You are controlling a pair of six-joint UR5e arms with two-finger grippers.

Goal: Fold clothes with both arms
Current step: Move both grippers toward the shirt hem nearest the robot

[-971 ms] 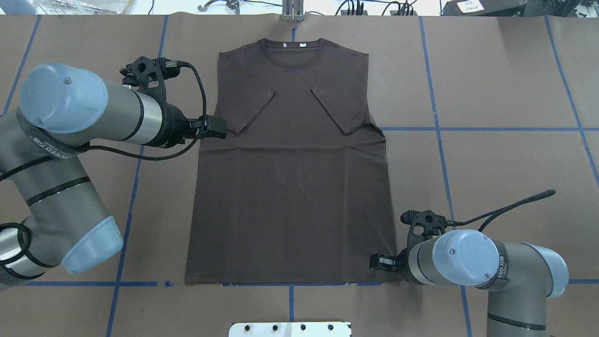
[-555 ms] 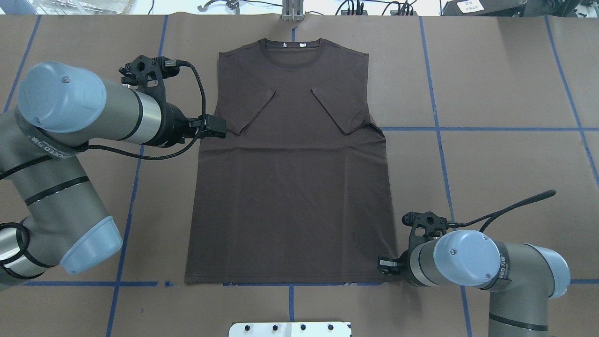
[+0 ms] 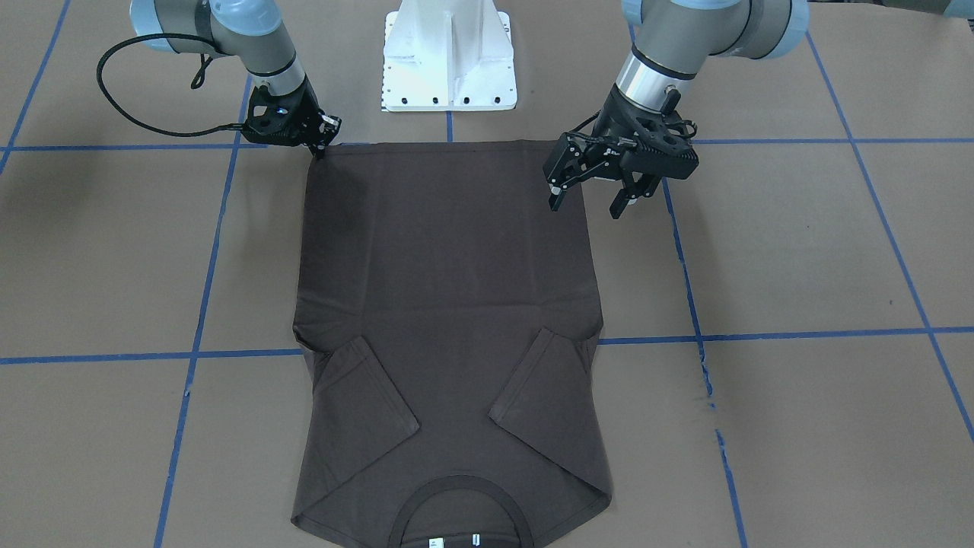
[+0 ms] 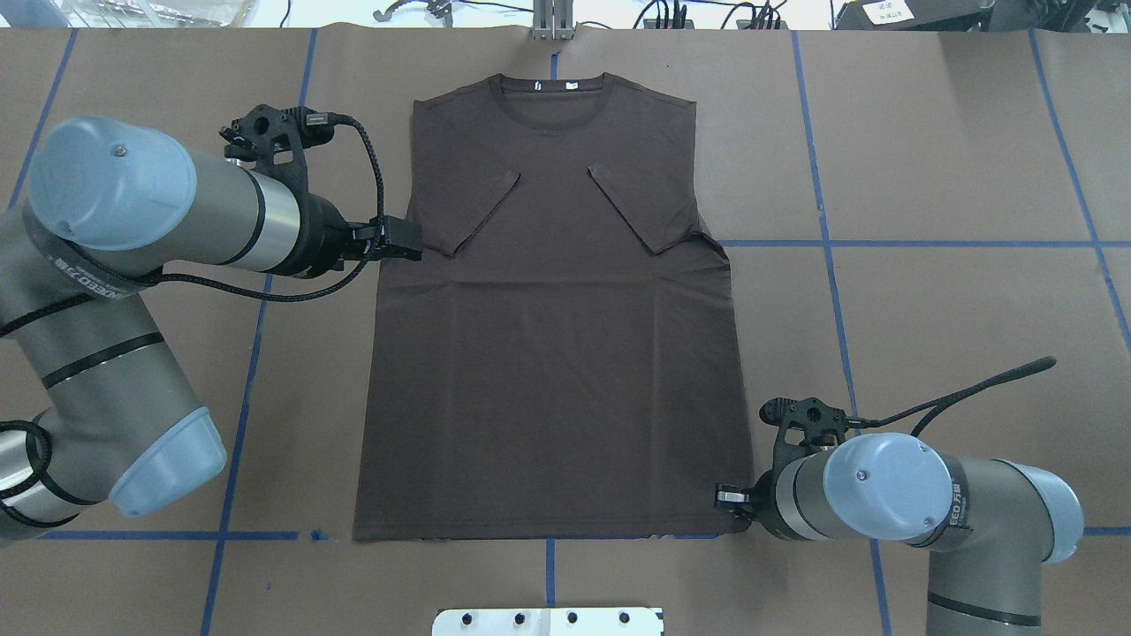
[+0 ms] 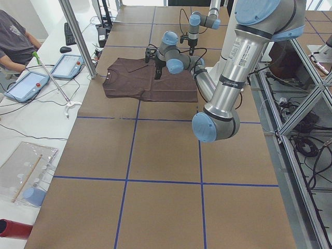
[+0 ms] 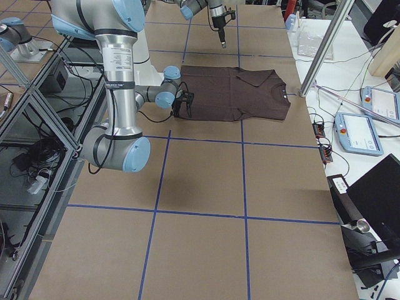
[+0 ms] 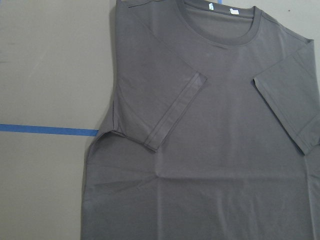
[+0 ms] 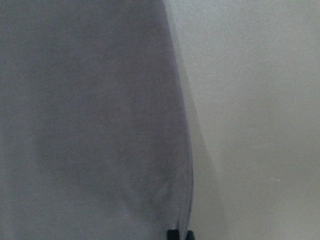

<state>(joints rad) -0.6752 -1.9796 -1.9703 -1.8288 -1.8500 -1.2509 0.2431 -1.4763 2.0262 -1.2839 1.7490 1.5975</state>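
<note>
The whole dark brown T-shirt [image 3: 452,274] will slide along with its sleeves still folded when I pull its hem, because the collar end [image 3: 462,507] is lying flat and free.
The dark brown T-shirt [image 4: 552,327] lies flat on the brown table, collar [image 4: 552,88] at the far side and both sleeves folded inward. My left gripper [image 3: 586,204] hangs open above the shirt's side edge, its fingers apart and holding nothing; from overhead it [image 4: 405,240] sits beside the folded sleeve. My right gripper [image 3: 318,148] is down at the hem corner and shut on the shirt's edge. The right wrist view shows its fingertips [image 8: 173,234] close together on the cloth edge [image 8: 187,165]. The left wrist view shows the shirt [image 7: 210,125] and some of the taped table.
The white pedestal base [image 3: 449,61] stands just behind the hem. Blue tape lines [image 4: 928,244] cross the table. In the exterior left view a seated person [image 5: 13,36], tablets [image 5: 26,85] and a metal post [image 5: 78,36] are beyond the collar end.
My right gripper has drawn back slightly at the hem corner and its fingers have narrowed onto the cloth; the hem has shifted a little. My left arm has drifted slightly left.
</note>
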